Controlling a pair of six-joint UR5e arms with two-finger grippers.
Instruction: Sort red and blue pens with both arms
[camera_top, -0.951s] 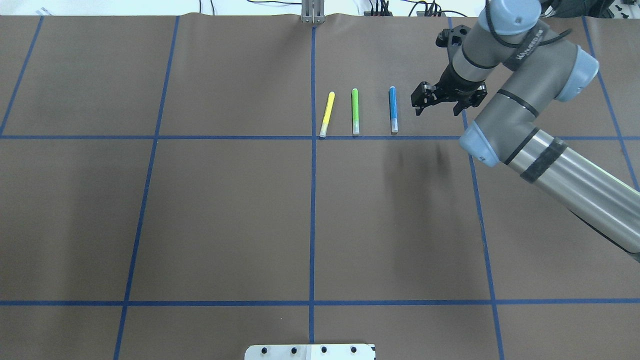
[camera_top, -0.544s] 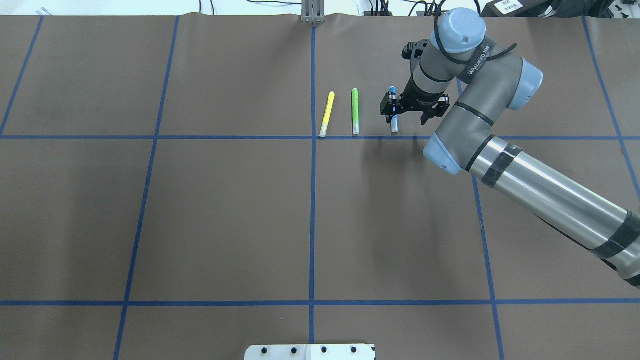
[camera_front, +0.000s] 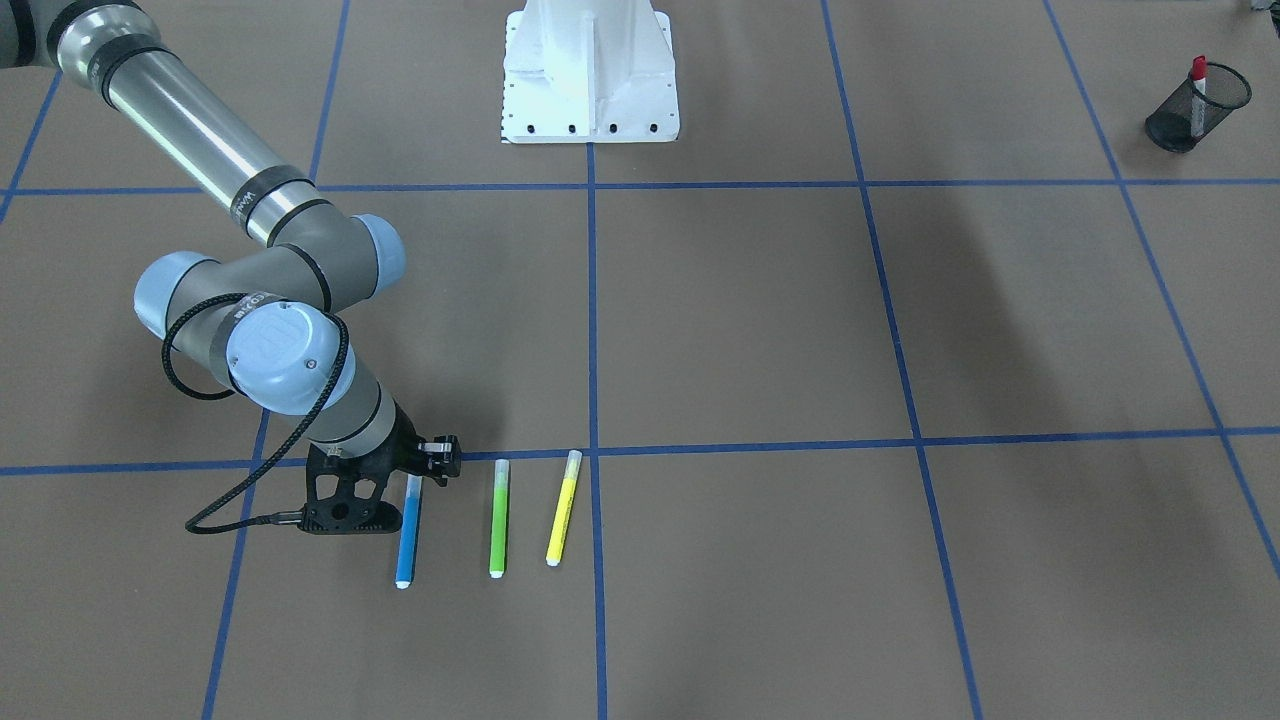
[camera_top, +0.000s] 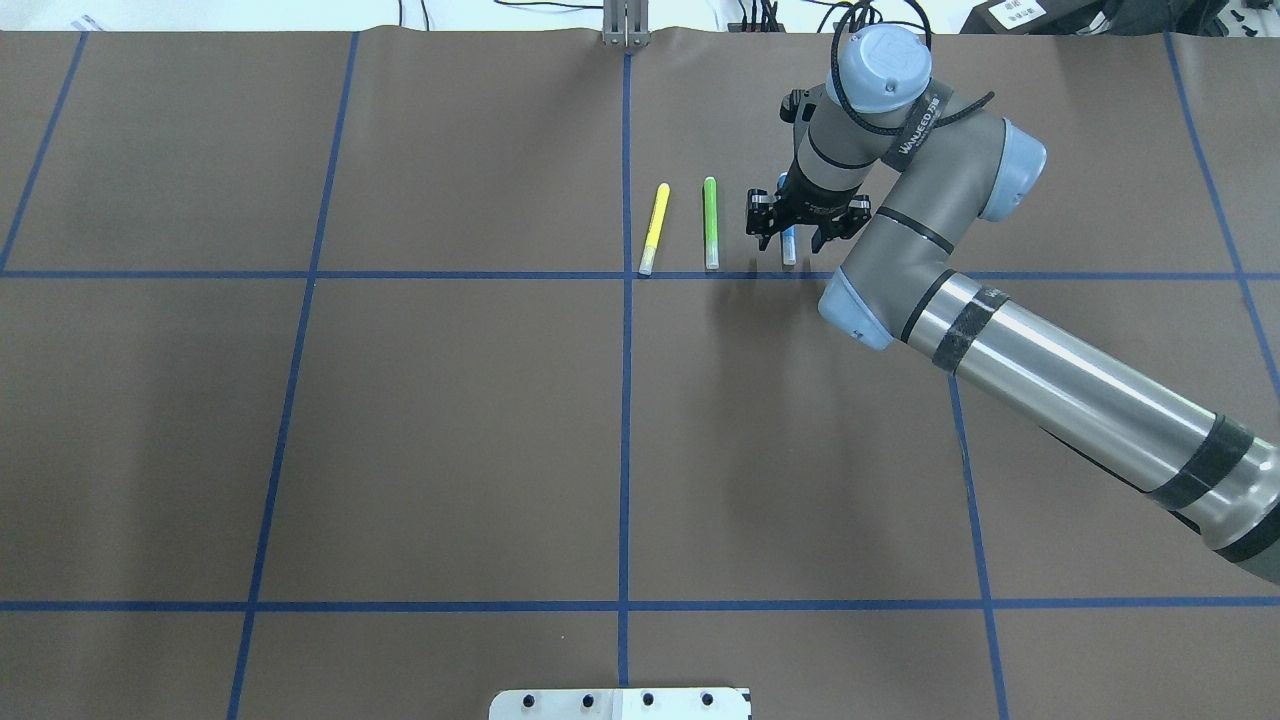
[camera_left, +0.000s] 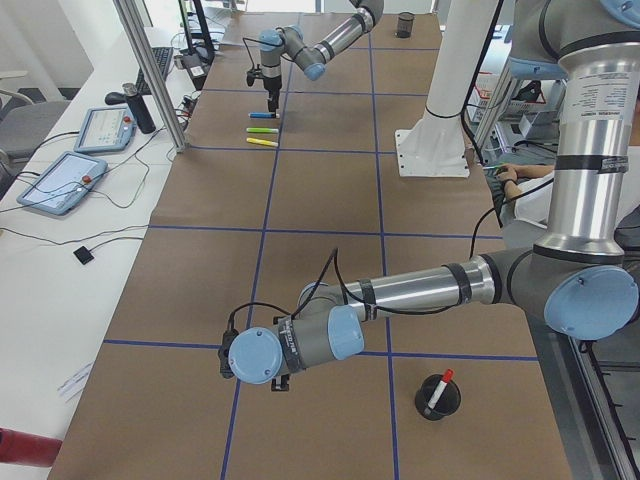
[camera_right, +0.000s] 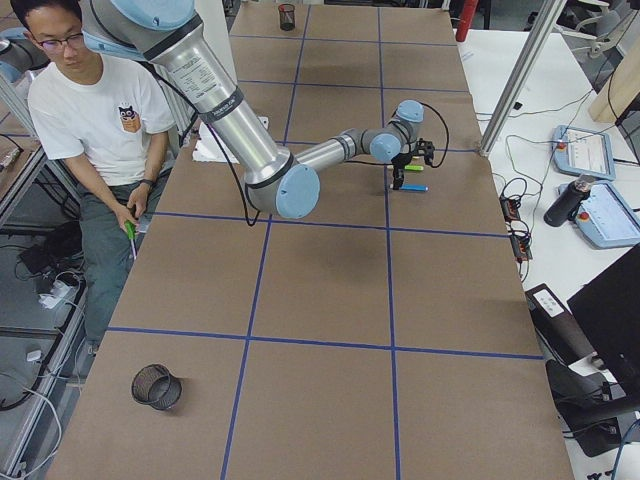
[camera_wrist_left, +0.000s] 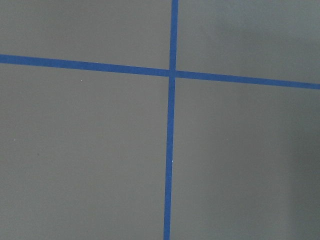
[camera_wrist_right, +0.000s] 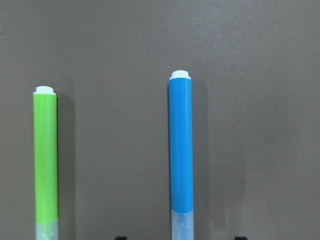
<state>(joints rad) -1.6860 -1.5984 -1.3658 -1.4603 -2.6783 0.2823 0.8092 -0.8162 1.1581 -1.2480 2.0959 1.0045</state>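
Note:
The blue pen (camera_front: 408, 540) should come up in one piece when the robot lifts it by the end with the cap, because the translucent cap (camera_wrist_right: 182, 214) sits flush against the pen's body.
The blue pen (camera_top: 789, 255) lies on the brown table beside a green marker (camera_top: 711, 222) and a yellow marker (camera_top: 653, 228). My right gripper (camera_top: 791, 238) hangs open over the blue pen's capped half, one finger on each side. In the right wrist view the blue pen (camera_wrist_right: 180, 150) runs up the middle, with the fingertips (camera_wrist_right: 240, 237) just showing at the bottom edge. The red pen (camera_front: 1198, 75) stands in a black mesh cup (camera_front: 1190, 115). My left gripper (camera_left: 282, 384) hovers high near that cup; I cannot tell whether it is open or shut.
A second black mesh cup (camera_right: 156, 387) stands on the table's right end. The white robot base (camera_front: 590, 80) is at the near middle edge. A person (camera_right: 90, 120) sits beside the table. Blue tape lines (camera_wrist_left: 170, 150) divide the surface into squares.
My right arm has swung left and lowered. Its open gripper went from beside the blue pen to straddling it. The pens have not moved.

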